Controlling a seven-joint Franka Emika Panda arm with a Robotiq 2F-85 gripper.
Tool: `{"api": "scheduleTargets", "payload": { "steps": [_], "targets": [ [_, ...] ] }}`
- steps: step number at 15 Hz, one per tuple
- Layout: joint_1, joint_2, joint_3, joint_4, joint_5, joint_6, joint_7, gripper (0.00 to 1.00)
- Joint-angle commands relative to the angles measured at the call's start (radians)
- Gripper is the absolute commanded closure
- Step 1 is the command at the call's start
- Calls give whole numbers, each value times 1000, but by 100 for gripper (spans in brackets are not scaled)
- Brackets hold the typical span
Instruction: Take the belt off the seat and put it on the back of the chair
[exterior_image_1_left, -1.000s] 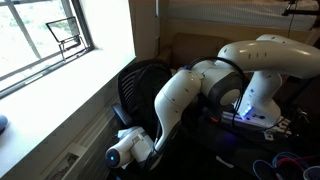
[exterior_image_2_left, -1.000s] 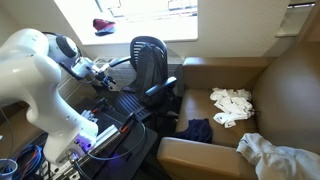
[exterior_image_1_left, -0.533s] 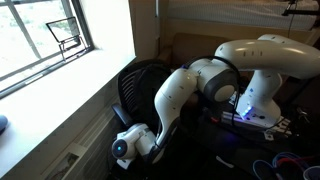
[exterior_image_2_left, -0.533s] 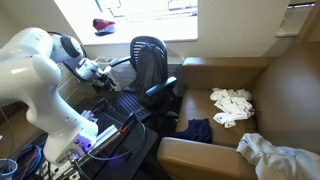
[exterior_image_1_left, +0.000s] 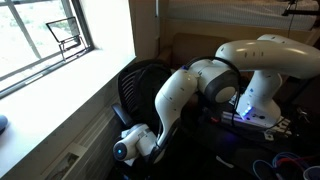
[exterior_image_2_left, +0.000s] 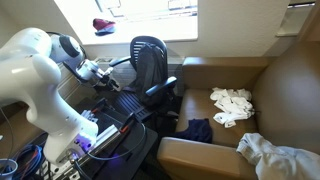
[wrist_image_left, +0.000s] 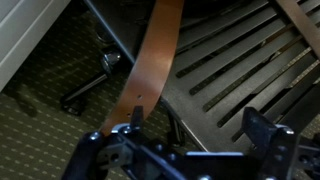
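The belt's hanging end (wrist_image_left: 131, 100) is next to one finger and outside my gripper's opening, so I need to move toward the white wall (wrist_image_left: 20, 35) before I close my gripper around the belt.
In the wrist view a brown leather belt (wrist_image_left: 150, 60) hangs over the edge of the black slatted seat (wrist_image_left: 240, 60) towards the carpet. Its lower end with punched holes lies right at my left finger. My gripper (wrist_image_left: 200, 120) is open, with nothing between its fingers, low over the seat's edge. In both exterior views the gripper (exterior_image_1_left: 125, 150) (exterior_image_2_left: 95, 72) is down beside the black office chair (exterior_image_1_left: 140, 85) (exterior_image_2_left: 150, 55), in front of its backrest. I cannot make out the belt in the exterior views.
The chair's wheeled base (wrist_image_left: 85, 90) stands on patterned carpet below the seat. A brown sofa (exterior_image_2_left: 260, 100) holds white cloths (exterior_image_2_left: 232, 105), and a dark blue cloth (exterior_image_2_left: 195, 130) lies on its seat near the front edge. A window sill (exterior_image_1_left: 60, 75) runs by the chair. Cables (exterior_image_2_left: 30, 160) lie by my base.
My gripper has shifted slightly lower and towards the chair. The belt and the chair have not visibly moved.
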Motion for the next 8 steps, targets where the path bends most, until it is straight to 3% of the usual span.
{"api": "scheduleTargets", "payload": {
  "steps": [1,8],
  "targets": [
    [-7,0,10,1,-12,-9,3,0],
    [-7,1,-47,-110,-67,62,205,0]
  ]
}}
